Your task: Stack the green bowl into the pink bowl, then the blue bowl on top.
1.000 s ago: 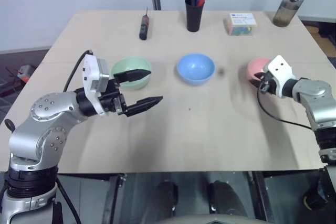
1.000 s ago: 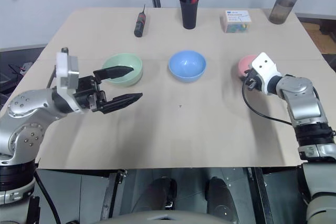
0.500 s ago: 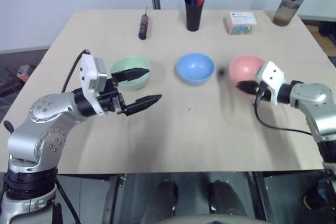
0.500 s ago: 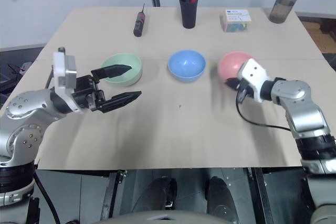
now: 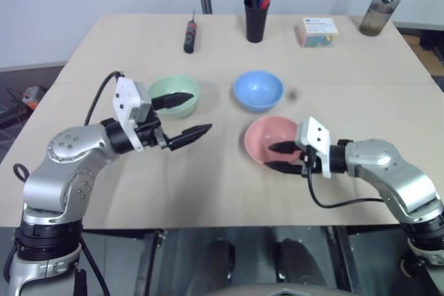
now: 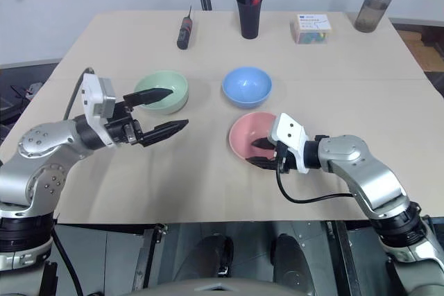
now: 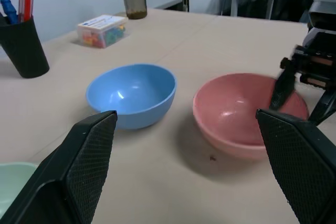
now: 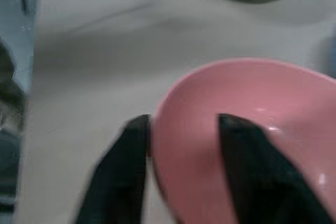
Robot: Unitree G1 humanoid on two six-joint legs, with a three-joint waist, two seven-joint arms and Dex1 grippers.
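Note:
My gripper will lower the green bowl (image 5: 169, 91) into the pink bowl, and the green bowl's rim should stay above the pink rim (image 5: 269, 118), because both look about the same width.
The pink bowl (image 5: 267, 136) stands upright on the table, just in front of the blue bowl (image 5: 257, 90). My right gripper (image 5: 270, 157) is open astride the pink bowl's near rim, one finger inside (image 8: 247, 171) and one outside. The green bowl (image 5: 173, 95) sits to the left of the blue one. My left gripper (image 5: 203, 111) hovers open just in front of the green bowl, its far finger over the bowl's rim and nothing between its fingers. The left wrist view looks across at the blue bowl (image 7: 131, 95) and the pink bowl (image 7: 236, 114).
Along the table's far edge stand a black pen cup (image 5: 255, 17), a screwdriver (image 5: 189, 35), a small box (image 5: 318, 31) and a bottle (image 5: 383, 6). Bare tabletop (image 5: 208, 178) stretches in front of the bowls.
My right gripper has brought the pink bowl from the table's right side to the middle, in front of the blue bowl, and its fingers have parted. The left gripper has stayed about where it was.

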